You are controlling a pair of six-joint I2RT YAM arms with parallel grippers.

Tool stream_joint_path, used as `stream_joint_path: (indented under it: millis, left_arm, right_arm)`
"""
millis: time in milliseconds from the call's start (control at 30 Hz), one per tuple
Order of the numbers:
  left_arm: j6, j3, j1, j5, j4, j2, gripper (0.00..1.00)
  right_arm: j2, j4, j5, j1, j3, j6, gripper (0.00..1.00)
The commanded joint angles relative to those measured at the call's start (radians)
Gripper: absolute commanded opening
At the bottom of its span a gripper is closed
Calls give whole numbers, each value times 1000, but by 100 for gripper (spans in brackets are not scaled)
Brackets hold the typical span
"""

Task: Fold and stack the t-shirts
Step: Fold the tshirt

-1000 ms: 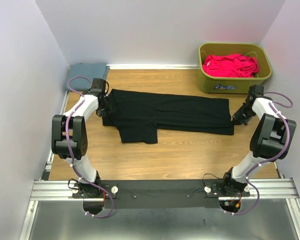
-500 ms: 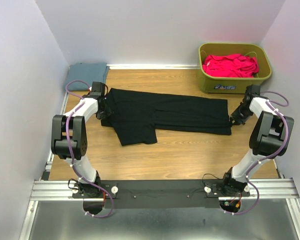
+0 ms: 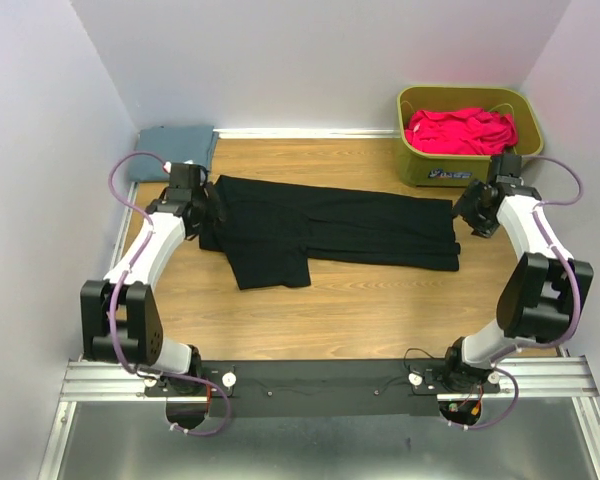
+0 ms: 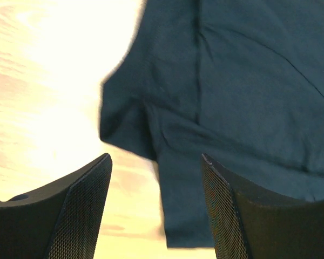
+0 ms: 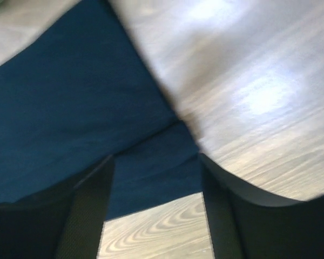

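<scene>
My left gripper should keep going toward the sleeve's front edge [image 3: 264, 286] until it closes there, because the black t-shirt's sleeve [image 3: 271, 263] sticks out flat past the t-shirt's folded strip.
A black t-shirt [image 3: 330, 225] lies flat on the wooden table, folded into a long strip with one sleeve sticking out toward the front at its left end. My left gripper [image 3: 210, 203] hangs over the strip's left end, open and empty; in the left wrist view the shirt [image 4: 248, 81] sits beyond and to the right of the open gripper [image 4: 156, 208]. Over the strip's right end my right gripper [image 3: 467, 212] stands open too; its wrist view shows the shirt's corner [image 5: 70, 118] just beyond the open gripper [image 5: 154, 210].
An olive basket [image 3: 435, 168] holding crumpled pink-red t-shirts [image 3: 460, 130] stands at the back right. A folded grey-blue shirt [image 3: 175, 142] lies in the back left corner. Walls close in the table on three sides.
Both grippers went from shut on the shirt's ends to open, letting go of it. Both have drawn up and slightly back from the cloth, which now lies flat.
</scene>
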Motion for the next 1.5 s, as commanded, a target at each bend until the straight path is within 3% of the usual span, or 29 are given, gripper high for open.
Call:
stream_joint_path:
  millis: [0, 167, 367, 700, 800, 900, 1000, 1033, 1067, 1300, 1467]
  left_arm:
    - [3, -83, -98, -6, -33, -78, 75]
    - [-30, -182, -247, -6, -61, -99, 75]
    - [-29, -204, -367, -27, -44, -46, 72]
    - [-23, -181, -424, -32, -26, 141, 65]
    - [-23, -184, -430, -21, -16, 181, 58]
    - [-21, -181, -435, -15, -13, 201, 41]
    - [-24, -164, -436, -27, -24, 186, 17]
    - [-24, -153, -436, -33, -33, 178, 4]
    - [-26, -123, -436, -47, -54, 172, 1]
    - [6, 129, -403, -105, -156, 183, 0]
    - [51, 322, -332, -101, -156, 287, 0]
  right_arm:
    - [-64, 18, 10, 79, 6, -36, 74]
    - [-78, 30, -6, 152, -25, -42, 85]
    - [-54, 55, -39, 205, -54, -45, 86]
    - [-23, 84, -95, 251, -68, -44, 89]
    - [-23, 86, -97, 258, -74, -42, 89]
    - [-18, 87, -100, 259, -76, -41, 89]
    - [-18, 87, -100, 259, -74, -42, 89]
    - [-17, 87, -99, 259, -73, -42, 89]
    - [-15, 89, -99, 258, -71, -44, 89]
    - [-21, 87, -102, 261, -62, -74, 89]
    - [-20, 89, -121, 267, -60, -111, 89]
